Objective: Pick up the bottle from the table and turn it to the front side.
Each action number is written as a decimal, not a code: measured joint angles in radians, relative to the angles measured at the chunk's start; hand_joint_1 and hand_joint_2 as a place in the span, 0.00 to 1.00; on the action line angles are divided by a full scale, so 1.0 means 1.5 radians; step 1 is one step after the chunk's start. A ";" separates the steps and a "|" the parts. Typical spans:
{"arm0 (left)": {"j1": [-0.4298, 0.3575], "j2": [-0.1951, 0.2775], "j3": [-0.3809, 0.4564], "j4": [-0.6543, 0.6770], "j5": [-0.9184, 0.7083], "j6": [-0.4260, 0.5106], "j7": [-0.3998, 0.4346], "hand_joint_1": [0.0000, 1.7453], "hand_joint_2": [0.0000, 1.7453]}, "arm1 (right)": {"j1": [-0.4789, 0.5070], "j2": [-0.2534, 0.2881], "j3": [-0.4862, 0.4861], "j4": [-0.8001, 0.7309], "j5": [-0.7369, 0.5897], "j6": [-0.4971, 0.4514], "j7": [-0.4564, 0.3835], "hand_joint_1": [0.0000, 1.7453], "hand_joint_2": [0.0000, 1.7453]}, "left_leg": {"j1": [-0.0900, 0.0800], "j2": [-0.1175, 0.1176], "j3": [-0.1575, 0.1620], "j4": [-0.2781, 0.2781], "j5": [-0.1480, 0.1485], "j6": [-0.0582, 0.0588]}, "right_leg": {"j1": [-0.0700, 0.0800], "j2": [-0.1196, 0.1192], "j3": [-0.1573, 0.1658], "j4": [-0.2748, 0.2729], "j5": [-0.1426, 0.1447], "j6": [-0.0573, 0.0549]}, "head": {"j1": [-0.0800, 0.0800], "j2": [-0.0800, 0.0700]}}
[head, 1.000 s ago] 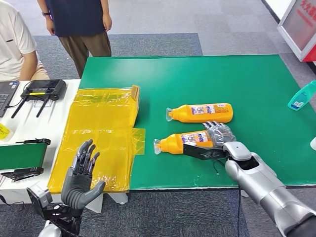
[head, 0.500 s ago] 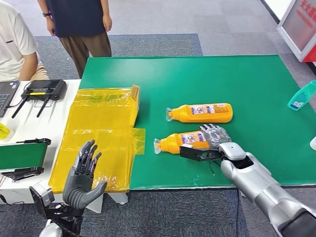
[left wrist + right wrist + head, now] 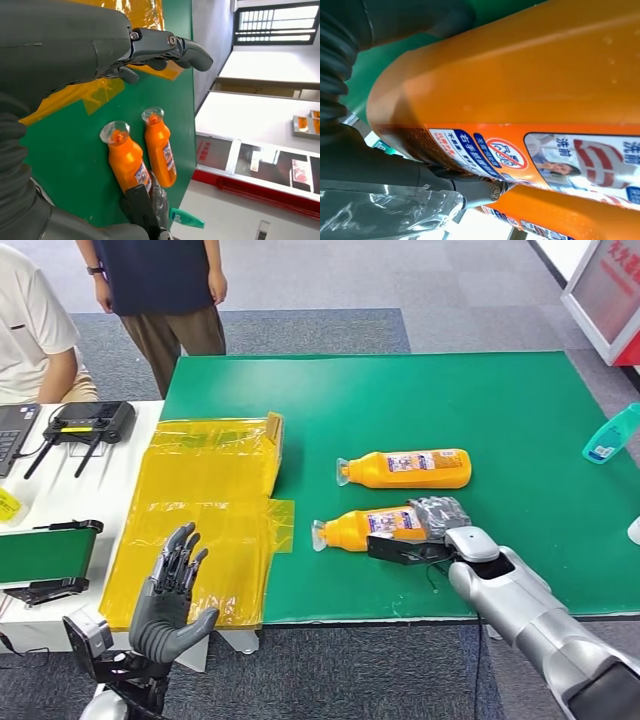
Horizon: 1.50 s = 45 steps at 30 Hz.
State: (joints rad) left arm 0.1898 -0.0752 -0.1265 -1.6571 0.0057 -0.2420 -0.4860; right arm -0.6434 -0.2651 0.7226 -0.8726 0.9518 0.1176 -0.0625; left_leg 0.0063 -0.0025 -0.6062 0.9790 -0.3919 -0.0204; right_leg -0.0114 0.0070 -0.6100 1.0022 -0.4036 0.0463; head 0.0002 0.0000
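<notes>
Small boxed panels are packed close on the upper label (image 3: pixel 395 522). The near orange bottle (image 3: pixel 349 532) will therefore show a big logo hidden on its bottom side when I turn it.
Two orange bottles lie on their sides on the green table (image 3: pixel 528 410), clear caps pointing to my left. The near bottle (image 3: pixel 362 528) has its blue and white label facing up. My right hand (image 3: pixel 436 520) grips its base end, plastic-covered fingers curled over the top and the thumb along the near side. In the right wrist view this bottle (image 3: pixel 531 75) lies against the palm, the far one (image 3: pixel 561 210) beyond it. The far bottle (image 3: pixel 407 469) lies free just behind. My left hand (image 3: pixel 170 590) is raised off the table's near left corner, fingers spread, holding nothing. The left wrist view shows both bottles (image 3: pixel 126 160).
A yellow plastic bag (image 3: pixel 204 500) covers the table's left end. A teal bottle (image 3: pixel 611 435) lies at the right edge. On the white side table (image 3: pixel 113 480) sit a controller (image 3: pixel 87 422) and a small green conveyor (image 3: pixel 45 555). Two people stand or sit at the far left.
My right hand's fingers have curled down from above the near bottle's base to wrap around it. My left hand has drifted slightly up and to the right.
</notes>
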 joint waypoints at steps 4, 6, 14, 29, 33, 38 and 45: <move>0.000 0.001 0.000 0.000 0.000 0.000 0.000 0.00 1.00 | 0.000 0.000 0.001 0.001 -0.010 -0.008 -0.003 1.00 1.00 | 0.000 0.000 0.000 0.000 0.000 0.000 | 0.000 0.000 0.000 0.000 0.000 0.000 | 0.000 0.000; 0.000 0.002 0.000 0.000 0.000 0.001 0.000 0.00 1.00 | 0.002 0.000 -0.001 -0.001 -0.022 -0.018 -0.006 1.00 1.00 | 0.000 0.000 0.000 0.000 0.000 0.000 | 0.000 0.000 0.000 0.000 0.000 0.000 | 0.000 0.000; 0.011 0.004 0.000 0.000 -0.003 0.007 -0.009 0.00 1.00 | 0.096 0.004 -0.066 -0.114 -0.155 -0.078 -0.066 1.00 1.00 | 0.000 0.000 0.000 0.000 0.000 0.000 | 0.000 0.000 0.000 0.000 -0.001 0.000 | 0.000 0.000; 0.007 0.005 -0.049 -0.011 -0.004 0.053 -0.016 0.00 1.00 | 0.432 0.151 -0.242 -0.483 -0.386 -0.148 -0.257 1.00 1.00 | 0.001 -0.001 -0.001 0.000 -0.003 -0.001 | 0.001 -0.001 -0.001 0.000 -0.004 -0.001 | 0.000 0.000; 0.002 0.003 -0.066 -0.011 -0.006 0.057 -0.014 0.00 1.00 | 0.466 0.181 -0.242 -0.501 -0.374 -0.164 -0.262 1.00 1.00 | 0.001 -0.001 -0.001 0.000 -0.003 -0.001 | 0.001 -0.001 -0.001 0.000 -0.004 -0.001 | 0.000 0.000; 0.001 0.001 -0.074 -0.011 -0.007 0.058 -0.013 0.00 1.00 | 0.480 0.194 -0.242 -0.510 -0.370 -0.166 -0.263 1.00 1.00 | 0.001 -0.001 -0.001 0.000 -0.003 -0.001 | 0.001 -0.001 -0.001 0.000 -0.004 -0.001 | 0.000 0.000; -0.011 0.001 -0.119 -0.011 -0.051 0.064 0.007 0.00 1.00 | 0.492 0.211 -0.198 -0.495 -0.278 -0.222 -0.258 1.00 1.00 | 0.001 -0.001 -0.001 0.000 -0.003 -0.001 | 0.001 -0.001 -0.001 0.000 -0.004 -0.001 | 0.000 0.000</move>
State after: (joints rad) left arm 0.1730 -0.0733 -0.3045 -1.6731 -0.0706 -0.1458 -0.4749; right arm 0.0944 0.0516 0.4256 -1.6155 0.5343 -0.2150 -0.4497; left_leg 0.0071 -0.0038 -0.6073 0.9788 -0.3964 -0.0215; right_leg -0.0103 0.0053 -0.6111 1.0022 -0.4096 0.0444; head -0.0001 0.0000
